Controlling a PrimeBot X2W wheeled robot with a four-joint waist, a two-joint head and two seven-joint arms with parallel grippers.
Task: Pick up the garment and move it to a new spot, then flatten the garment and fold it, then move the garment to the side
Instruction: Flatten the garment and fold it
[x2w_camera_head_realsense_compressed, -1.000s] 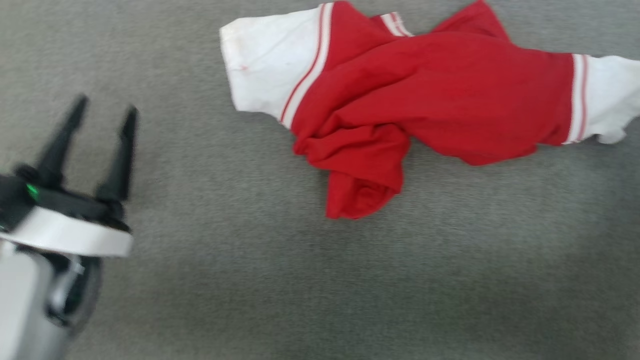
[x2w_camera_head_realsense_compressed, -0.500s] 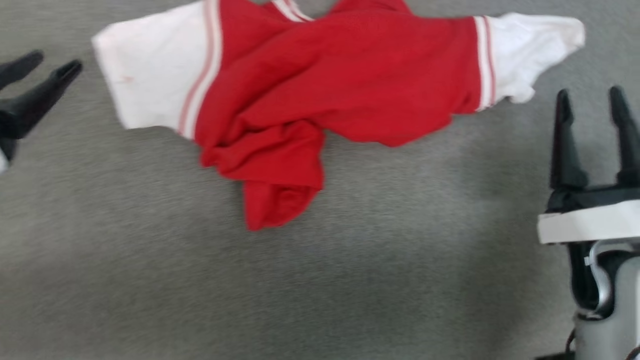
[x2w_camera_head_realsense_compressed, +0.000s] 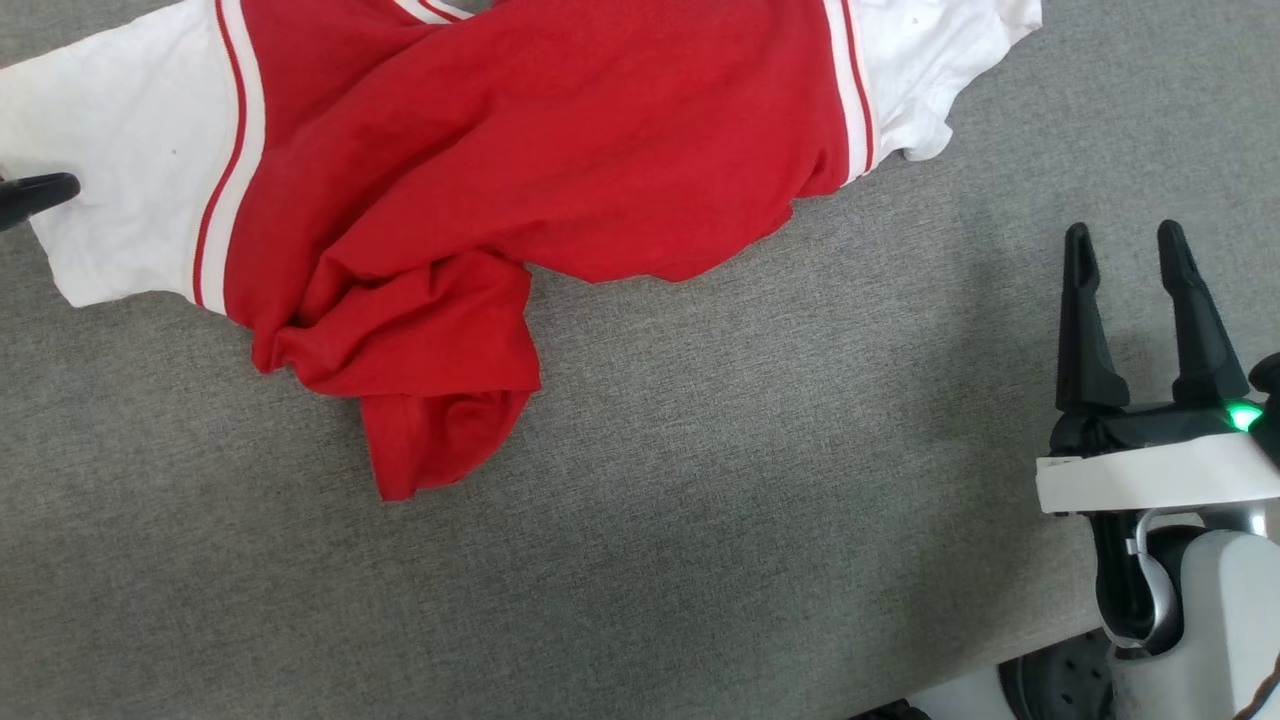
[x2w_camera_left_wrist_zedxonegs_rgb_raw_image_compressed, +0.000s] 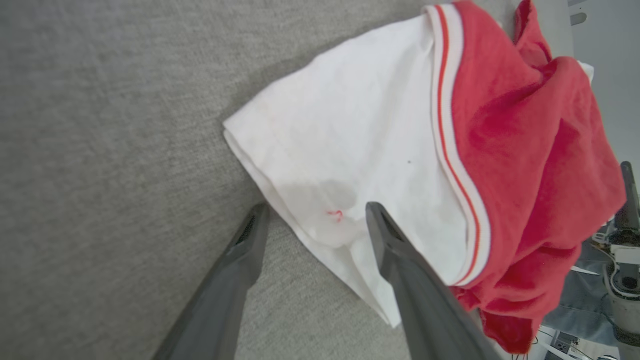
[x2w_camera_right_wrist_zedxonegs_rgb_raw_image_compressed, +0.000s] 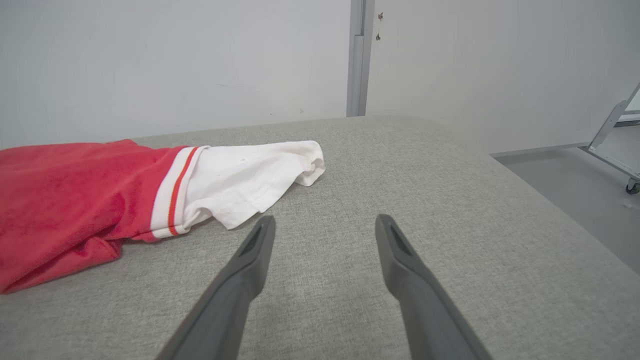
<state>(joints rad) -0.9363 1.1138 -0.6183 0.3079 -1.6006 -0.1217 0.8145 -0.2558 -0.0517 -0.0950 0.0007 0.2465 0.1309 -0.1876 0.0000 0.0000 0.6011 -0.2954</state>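
The red tail is doubled over at a crease below the body, so I expect it to unfold when I lift the shirt by both sleeves and swing it outward.
The garment lies crumpled on the grey surface: a red body with white sleeves and red-and-white striped trim, its print hidden. One fingertip of my left gripper shows at the head view's left edge, against the left white sleeve. In the left wrist view my left gripper is open, its fingers straddling the hem of that sleeve. My right gripper stands open and empty, below and to the right of the other white sleeve. In the right wrist view it sits just short of that sleeve.
The grey fabric surface ends at a front edge at the lower right, where my base shows. A pale wall with a door frame stands behind. Bare floor and a wheeled stand's leg lie beyond the right edge.
The head camera has swung, so the whole picture has shifted. My left gripper has closed in on the white sleeve's hem. The garment keeps its shape; both grippers stay open.
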